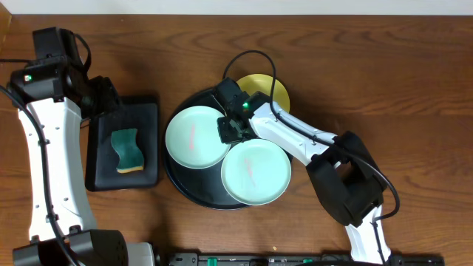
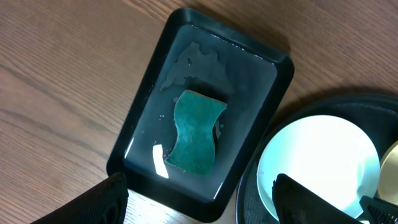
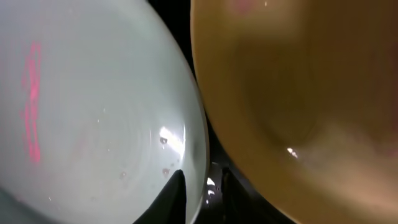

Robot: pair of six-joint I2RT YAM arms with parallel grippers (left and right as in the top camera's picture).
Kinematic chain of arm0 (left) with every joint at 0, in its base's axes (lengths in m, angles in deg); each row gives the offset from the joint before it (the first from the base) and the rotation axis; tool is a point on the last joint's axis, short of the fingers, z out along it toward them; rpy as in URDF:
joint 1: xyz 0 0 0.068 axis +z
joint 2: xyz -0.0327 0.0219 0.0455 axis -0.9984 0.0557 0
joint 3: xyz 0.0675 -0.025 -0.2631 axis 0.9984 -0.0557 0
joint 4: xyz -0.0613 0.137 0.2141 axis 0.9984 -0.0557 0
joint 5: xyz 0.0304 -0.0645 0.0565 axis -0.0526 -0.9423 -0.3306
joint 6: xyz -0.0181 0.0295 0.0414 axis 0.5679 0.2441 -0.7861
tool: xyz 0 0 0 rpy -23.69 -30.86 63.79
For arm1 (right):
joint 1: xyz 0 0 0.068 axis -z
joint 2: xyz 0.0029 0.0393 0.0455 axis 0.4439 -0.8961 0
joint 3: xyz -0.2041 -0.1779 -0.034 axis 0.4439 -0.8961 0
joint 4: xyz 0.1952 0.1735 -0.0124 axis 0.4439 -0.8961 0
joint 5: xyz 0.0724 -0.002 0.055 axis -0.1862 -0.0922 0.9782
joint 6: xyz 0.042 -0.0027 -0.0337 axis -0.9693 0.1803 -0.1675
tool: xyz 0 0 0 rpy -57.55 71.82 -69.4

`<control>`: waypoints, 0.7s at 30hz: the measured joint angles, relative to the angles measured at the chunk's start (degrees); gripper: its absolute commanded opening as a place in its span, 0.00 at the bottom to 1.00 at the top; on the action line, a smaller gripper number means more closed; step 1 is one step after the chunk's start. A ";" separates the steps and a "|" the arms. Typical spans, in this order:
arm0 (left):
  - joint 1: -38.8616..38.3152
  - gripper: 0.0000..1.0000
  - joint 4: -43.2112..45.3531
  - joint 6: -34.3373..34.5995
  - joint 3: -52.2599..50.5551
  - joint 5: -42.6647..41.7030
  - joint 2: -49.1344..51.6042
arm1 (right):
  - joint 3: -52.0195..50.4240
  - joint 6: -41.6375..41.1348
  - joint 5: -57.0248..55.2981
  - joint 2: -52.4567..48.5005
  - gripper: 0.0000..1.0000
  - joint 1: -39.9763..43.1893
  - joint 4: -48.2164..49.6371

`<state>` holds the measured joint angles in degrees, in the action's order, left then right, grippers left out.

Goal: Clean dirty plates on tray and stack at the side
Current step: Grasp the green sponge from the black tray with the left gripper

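Note:
I am looking at a red smear on the mint plate (image 1: pixel 192 137). My right gripper should hold the plate's rim still while my left gripper takes the green sponge (image 1: pixel 128 149) to wipe the plate.
The round black tray (image 1: pixel 174 182) holds two mint plates and a yellow plate (image 1: pixel 267 87) at its back right. The left mint plate (image 1: pixel 192 137) has a red smear, and so does the front mint plate (image 1: pixel 256 172). My right gripper (image 1: pixel 232 124) is at the left mint plate's right rim. In the right wrist view its fingers (image 3: pixel 202 190) are closed narrowly astride that plate's rim (image 3: pixel 93 112), next to the yellow plate (image 3: pixel 298 81). My left gripper (image 1: pixel 109 100) is open and empty above the rectangular tray; its fingers (image 2: pixel 205 208) are spread wide.
A small black rectangular tray (image 1: pixel 100 162) left of the round tray holds a green sponge (image 1: pixel 128 151), which also shows in the left wrist view (image 2: pixel 196 134) lying in wet film. Bare wooden table surrounds both trays.

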<state>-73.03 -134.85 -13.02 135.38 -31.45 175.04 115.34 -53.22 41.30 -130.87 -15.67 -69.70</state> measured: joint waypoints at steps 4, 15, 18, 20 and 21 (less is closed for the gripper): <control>0.00 0.75 0.02 -0.07 -0.11 0.00 0.00 | 0.09 -0.07 -0.17 -1.38 0.11 0.00 0.70; 0.00 0.69 2.29 -0.50 -7.63 1.25 0.07 | 0.76 -0.83 0.61 -2.27 0.01 0.02 1.53; 0.00 0.69 3.85 -0.50 -11.30 1.25 0.52 | 0.76 -0.83 0.61 -2.27 0.01 0.04 1.53; 0.04 0.69 4.72 -0.50 -13.79 1.25 1.18 | 0.76 -0.83 0.61 -2.27 0.01 0.04 1.53; 0.04 0.69 5.44 -0.52 -15.15 1.25 1.62 | 0.76 -0.83 0.61 -2.27 0.01 0.02 1.53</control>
<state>-72.98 -129.41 -13.55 120.23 -30.20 176.66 116.11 -54.05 41.91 -133.14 -15.65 -68.17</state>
